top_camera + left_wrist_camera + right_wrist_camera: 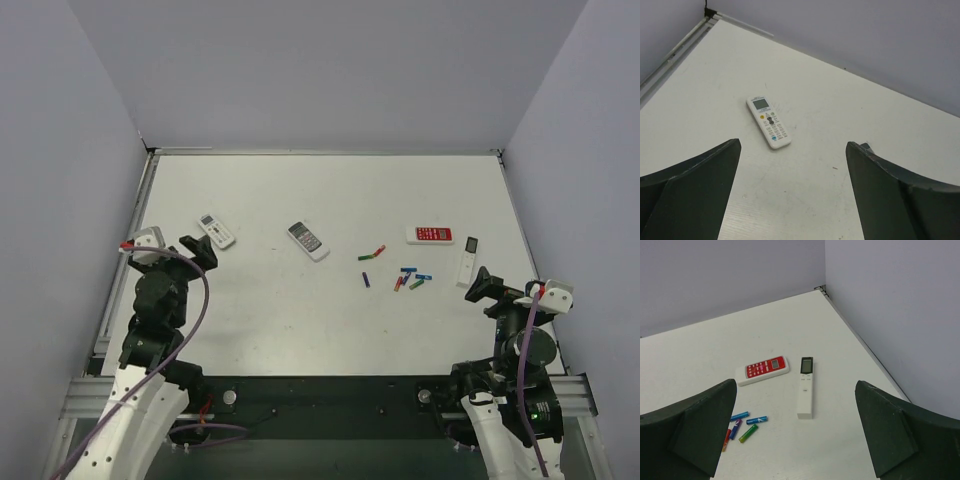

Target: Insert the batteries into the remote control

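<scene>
The remote control's long sides [219, 233] are free of neighbours. My left gripper should continue to move open toward the remote control and close across its body by the display [208, 220].
The remote control [216, 231] is a small white oblong with a pale display and coloured buttons, lying face up at the table's left. It also shows in the left wrist view [768, 122]. Several batteries [408, 279] lie loose right of centre, with a red and a green battery [372, 253] end to end and one blue battery [366, 279] a little apart. Some of them show in the right wrist view [748, 426]. My left gripper [200, 250] [792, 144] is open and empty, just short of the remote. My right gripper [481, 285] [796, 384] is open and empty, right of the batteries.
A white remote with a grey face [308, 240] lies at centre. A red flat remote [430, 235] [762, 370] and a slim white remote with a dark display [469, 262] [806, 387] lie at the right. Grey walls close in the table's left, back and right.
</scene>
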Robot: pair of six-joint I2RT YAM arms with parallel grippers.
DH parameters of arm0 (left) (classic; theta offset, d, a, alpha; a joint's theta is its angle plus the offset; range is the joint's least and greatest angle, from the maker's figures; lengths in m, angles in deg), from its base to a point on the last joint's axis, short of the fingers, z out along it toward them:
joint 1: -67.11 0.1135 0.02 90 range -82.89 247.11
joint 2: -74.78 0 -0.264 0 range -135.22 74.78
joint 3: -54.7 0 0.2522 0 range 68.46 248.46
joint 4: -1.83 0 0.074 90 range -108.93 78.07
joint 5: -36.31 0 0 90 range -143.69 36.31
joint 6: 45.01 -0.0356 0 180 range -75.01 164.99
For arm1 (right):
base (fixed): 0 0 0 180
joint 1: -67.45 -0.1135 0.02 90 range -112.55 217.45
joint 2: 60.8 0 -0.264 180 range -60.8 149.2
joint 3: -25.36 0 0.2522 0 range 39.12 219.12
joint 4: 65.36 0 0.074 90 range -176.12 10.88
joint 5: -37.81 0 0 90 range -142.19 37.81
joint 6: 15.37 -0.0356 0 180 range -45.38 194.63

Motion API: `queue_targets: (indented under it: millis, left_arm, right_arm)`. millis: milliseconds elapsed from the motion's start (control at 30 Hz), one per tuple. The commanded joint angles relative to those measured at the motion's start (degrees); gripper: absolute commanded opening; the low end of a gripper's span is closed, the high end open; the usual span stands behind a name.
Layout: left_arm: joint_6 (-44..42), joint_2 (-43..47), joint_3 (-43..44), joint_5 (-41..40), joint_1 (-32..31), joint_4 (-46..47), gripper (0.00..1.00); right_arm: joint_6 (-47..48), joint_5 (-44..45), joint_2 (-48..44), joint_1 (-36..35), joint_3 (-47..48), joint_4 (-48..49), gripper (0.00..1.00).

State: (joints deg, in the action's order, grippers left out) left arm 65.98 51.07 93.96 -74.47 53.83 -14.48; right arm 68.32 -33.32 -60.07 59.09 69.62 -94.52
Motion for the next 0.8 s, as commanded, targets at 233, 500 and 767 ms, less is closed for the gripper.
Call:
queue_targets:
  millis: [233, 500, 767]
  left_arm:
    - [12.9, -33.8, 21.0, -4.3, 1.1, -14.0, 0.97]
    - [14.3, -63.5, 41.3, -6.6, 4.3, -24.2, 0.97]
    - [15.0, -87.9, 64.4, -8.8, 6.2, -36.6, 0.97]
  right_arm:
    - [0.2, -0.5, -10.0, -1.2, -1.1, 3.1, 1.00]
    - [0.2, -0.5, -10.7, -2.5, -1.3, 3.1, 1.00]
    - [0.4, -0.1, -10.8, -3.2, -1.5, 3.0, 1.00]
